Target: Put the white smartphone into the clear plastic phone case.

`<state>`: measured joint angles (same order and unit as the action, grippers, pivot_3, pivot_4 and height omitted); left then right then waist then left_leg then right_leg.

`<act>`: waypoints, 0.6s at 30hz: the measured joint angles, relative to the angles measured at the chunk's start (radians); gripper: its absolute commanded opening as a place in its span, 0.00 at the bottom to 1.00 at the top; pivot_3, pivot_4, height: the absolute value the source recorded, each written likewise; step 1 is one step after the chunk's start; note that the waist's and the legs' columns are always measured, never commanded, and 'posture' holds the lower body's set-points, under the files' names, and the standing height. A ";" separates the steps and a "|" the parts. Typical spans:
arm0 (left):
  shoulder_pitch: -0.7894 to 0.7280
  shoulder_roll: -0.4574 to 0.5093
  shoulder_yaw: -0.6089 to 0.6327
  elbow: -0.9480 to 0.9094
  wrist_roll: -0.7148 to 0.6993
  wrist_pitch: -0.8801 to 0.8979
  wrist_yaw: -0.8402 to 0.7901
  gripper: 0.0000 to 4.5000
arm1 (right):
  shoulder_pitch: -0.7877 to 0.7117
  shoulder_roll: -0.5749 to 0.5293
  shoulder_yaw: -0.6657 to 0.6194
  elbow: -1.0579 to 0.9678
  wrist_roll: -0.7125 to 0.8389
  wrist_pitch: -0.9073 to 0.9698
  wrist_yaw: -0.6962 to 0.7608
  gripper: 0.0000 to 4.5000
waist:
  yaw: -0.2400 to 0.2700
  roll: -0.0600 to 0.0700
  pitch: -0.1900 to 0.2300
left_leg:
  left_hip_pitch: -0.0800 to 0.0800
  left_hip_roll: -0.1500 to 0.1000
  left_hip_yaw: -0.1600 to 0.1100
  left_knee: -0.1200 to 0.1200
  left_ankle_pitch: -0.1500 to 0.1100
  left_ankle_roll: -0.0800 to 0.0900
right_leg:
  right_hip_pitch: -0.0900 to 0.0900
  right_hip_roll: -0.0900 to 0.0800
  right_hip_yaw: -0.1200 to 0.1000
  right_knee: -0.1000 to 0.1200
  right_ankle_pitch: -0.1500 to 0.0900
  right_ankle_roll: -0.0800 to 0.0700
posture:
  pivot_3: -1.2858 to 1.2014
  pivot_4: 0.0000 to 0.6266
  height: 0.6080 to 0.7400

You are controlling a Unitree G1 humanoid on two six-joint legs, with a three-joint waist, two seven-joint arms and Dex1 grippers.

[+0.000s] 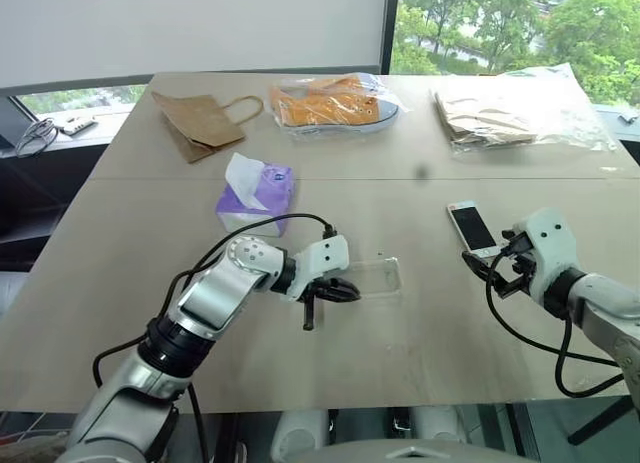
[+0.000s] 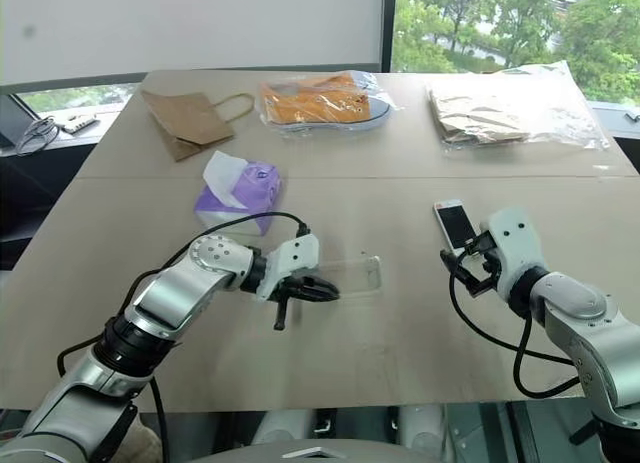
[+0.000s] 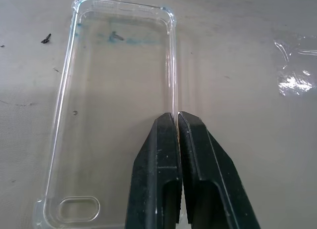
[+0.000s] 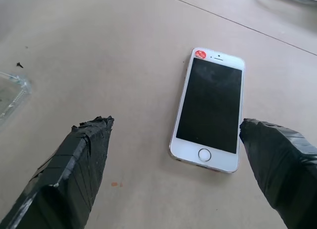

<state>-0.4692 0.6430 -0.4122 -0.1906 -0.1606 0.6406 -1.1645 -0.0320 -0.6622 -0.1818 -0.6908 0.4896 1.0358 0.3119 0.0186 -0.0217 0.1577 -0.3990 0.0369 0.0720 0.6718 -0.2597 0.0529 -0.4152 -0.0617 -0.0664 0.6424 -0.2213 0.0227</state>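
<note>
My gripper will need to press the white smartphone [image 1: 474, 228] down to seat it when I lay it in the clear plastic phone case, because the case has a raised rim [image 1: 397, 275].
The clear plastic phone case [image 1: 378, 276] lies flat on the table in front of me, slightly left of centre. My left gripper [image 1: 335, 290] is shut on it, its two black fingers [image 3: 158, 160] pinching one long side wall of the case [image 3: 109, 90]. The white smartphone [image 1: 472, 227] lies screen up on the table to the right. My right gripper [image 1: 496, 263] hovers just in front of the phone's near end, open. In the right wrist view the smartphone [image 4: 210, 110] lies between and beyond the two spread fingertips [image 4: 91, 135], its right edge meeting the right one.
A purple tissue pack [image 1: 255, 193] sits behind the case. At the table's far side are a brown paper bag [image 1: 197, 123], orange shoes in a clear bag [image 1: 330, 105] and a crinkly clear bag of brown paper items [image 1: 510, 113]. The table's front edge [image 1: 330, 408] runs close below both arms.
</note>
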 measured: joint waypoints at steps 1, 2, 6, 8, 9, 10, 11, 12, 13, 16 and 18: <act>-0.007 -0.005 -0.001 0.008 0.001 0.000 0.000 0.03 | -0.002 0.000 0.000 0.000 0.000 0.009 -0.003 1.00 | 0.000 0.000 0.000 | 0.000 0.000 0.000 0.000 0.000 0.000 | 0.000 0.000 0.000 0.000 0.000 0.000 | 0.52 0.24 1.00; -0.014 -0.010 -0.005 0.015 0.002 0.000 0.000 0.03 | -0.002 0.000 0.000 -0.001 -0.001 0.016 -0.009 1.00 | -0.002 0.000 0.000 | 0.000 0.000 0.000 0.000 0.000 0.000 | 0.000 0.000 0.000 0.000 0.000 0.000 | 0.52 0.24 1.00; -0.047 -0.026 -0.026 0.042 0.007 -0.002 -0.002 0.03 | -0.002 0.002 0.000 -0.009 -0.001 0.032 -0.018 1.00 | -0.003 0.000 0.000 | 0.000 0.000 0.000 0.000 0.000 0.000 | 0.000 0.000 0.001 0.000 0.001 0.001 | 0.52 0.24 1.00; -0.060 -0.032 -0.031 0.051 0.009 -0.004 -0.007 0.03 | -0.002 0.004 0.000 -0.010 -0.003 0.035 -0.021 1.00 | -0.003 0.000 0.000 | 0.000 0.000 0.000 0.000 0.000 0.000 | 0.000 0.000 0.000 0.000 0.001 0.001 | 0.52 0.24 1.00; -0.066 -0.036 -0.033 0.058 0.011 -0.006 -0.009 0.03 | -0.002 0.004 0.000 -0.011 -0.005 0.036 -0.024 1.00 | -0.003 0.000 0.000 | 0.000 0.000 0.000 0.000 0.000 0.000 | 0.000 0.000 0.000 0.000 0.001 0.001 | 0.52 0.24 1.00; -0.073 -0.041 -0.036 0.067 0.012 -0.009 -0.010 0.03 | -0.002 0.005 0.000 -0.013 -0.007 0.035 -0.027 1.00 | -0.003 0.000 0.000 | -0.001 0.000 0.000 0.000 0.000 0.000 | 0.000 0.000 0.000 0.000 0.001 0.001 | 0.52 0.24 1.00; -0.080 -0.046 -0.040 0.072 0.013 -0.011 -0.012 0.03 | -0.002 0.005 0.000 -0.015 -0.009 0.035 -0.028 1.00 | -0.004 0.000 0.000 | -0.001 0.000 0.000 0.000 0.000 0.000 | -0.001 0.000 0.000 0.000 0.001 0.001 | 0.52 0.24 1.00; -0.080 -0.046 -0.041 0.073 0.013 -0.011 -0.012 0.03 | -0.002 0.005 0.000 -0.015 -0.009 0.035 -0.028 1.00 | -0.004 0.000 0.000 | -0.001 0.000 0.000 0.000 0.000 0.000 | -0.001 0.000 0.000 0.000 0.001 0.001 | 0.52 0.24 1.00; -0.087 -0.052 -0.047 0.084 0.012 -0.013 -0.019 0.03 | -0.002 0.005 0.000 -0.015 -0.011 0.035 -0.028 1.00 | -0.004 0.000 0.000 | -0.001 0.000 0.000 0.000 0.000 0.000 | -0.001 0.000 0.000 0.000 0.001 0.001 | 0.52 0.24 1.00; -0.095 -0.068 -0.050 0.091 0.006 -0.006 -0.023 0.27 | -0.002 0.005 0.000 -0.015 -0.011 0.034 -0.027 1.00 | -0.003 0.000 0.000 | -0.001 0.000 0.000 0.000 0.000 0.000 | -0.001 0.000 0.000 0.000 0.001 0.001 | 0.52 0.24 1.00; -0.104 -0.080 -0.050 0.093 -0.005 0.006 -0.030 0.49 | -0.002 0.004 0.000 -0.015 -0.017 0.024 -0.026 1.00 | -0.004 0.000 0.000 | -0.001 0.000 0.000 0.000 0.000 0.000 | -0.001 0.000 0.000 0.000 0.001 0.002 | 0.52 0.24 1.00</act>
<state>-0.5728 0.5632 -0.4620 -0.0974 -0.1652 0.6466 -1.1946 -0.0345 -0.6579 -0.1816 -0.7057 0.4724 1.0603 0.2862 0.0148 -0.0218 0.1578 -0.3999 0.0367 0.0723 0.6714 -0.2598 0.0530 -0.4161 -0.0613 -0.0660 0.6421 -0.2205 0.0243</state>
